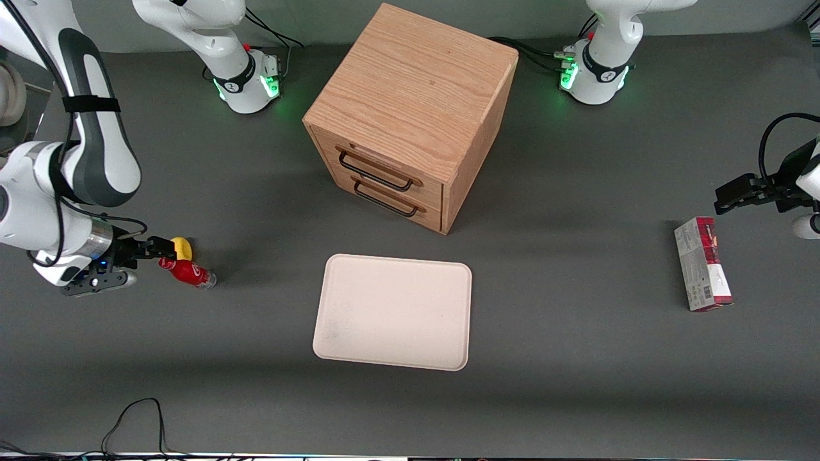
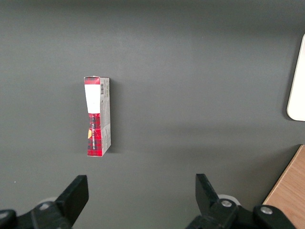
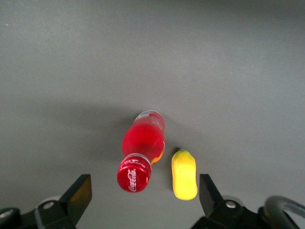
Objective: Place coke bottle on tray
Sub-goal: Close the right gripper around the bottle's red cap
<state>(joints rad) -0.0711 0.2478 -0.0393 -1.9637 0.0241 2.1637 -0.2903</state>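
My gripper will lift the coke bottle by its cap, and the yellow lump should stay in its spot, because it sits apart behind the bottle.
The coke bottle is small and red, with a red cap bearing white script and a clear base. It rests on the grey table toward the working arm's end, its cap end facing my right gripper. The gripper is open and hovers just short of the cap, touching nothing. Its two dark fingers stand wide, one to each side of the bottle and the lump next to it. The tray, pale cream with rounded corners, lies flat mid-table with nothing on it.
A small yellow lemon-like lump lies close beside the bottle, farther from the front camera. A wooden two-drawer cabinet stands farther back than the tray. A red-and-white carton lies toward the parked arm's end.
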